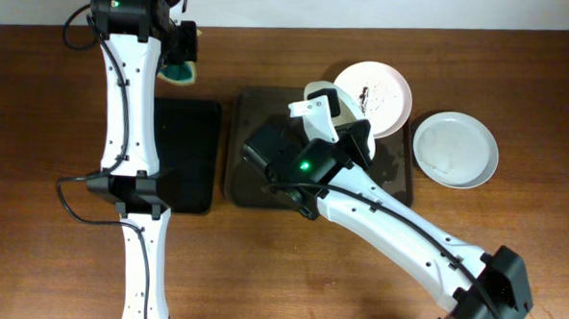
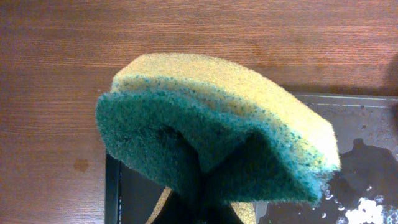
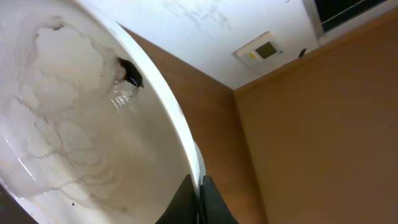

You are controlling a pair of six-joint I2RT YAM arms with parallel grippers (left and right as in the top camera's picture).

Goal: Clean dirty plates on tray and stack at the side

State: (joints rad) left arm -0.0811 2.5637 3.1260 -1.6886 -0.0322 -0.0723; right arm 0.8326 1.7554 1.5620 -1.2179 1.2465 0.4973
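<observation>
I should first lower the tilted white plate flat into the brown tray (image 1: 259, 191) with my right gripper for the sponge, because the plate has a black spot (image 3: 130, 73) and smears.
My right gripper (image 1: 334, 118) is shut on the rim of a white plate (image 1: 359, 145) and holds it tilted up over the dark brown tray (image 1: 254, 192). In the right wrist view the jaws (image 3: 199, 186) pinch that plate (image 3: 81, 124), which shows pale soapy smears and one small black spot. A second plate (image 1: 376, 94) with black streaks lies at the tray's far right corner. A third, plain white plate (image 1: 455, 149) lies on the wood tabletop right of the tray. My left gripper (image 1: 183, 64) is shut on a yellow and green sponge (image 2: 211, 137) at the far left.
A smaller black tray (image 1: 184, 155) lies left of the brown tray, beside the left arm; the brown one shows wet at the right in the left wrist view (image 2: 367, 180). The right arm crosses the table from the near right corner.
</observation>
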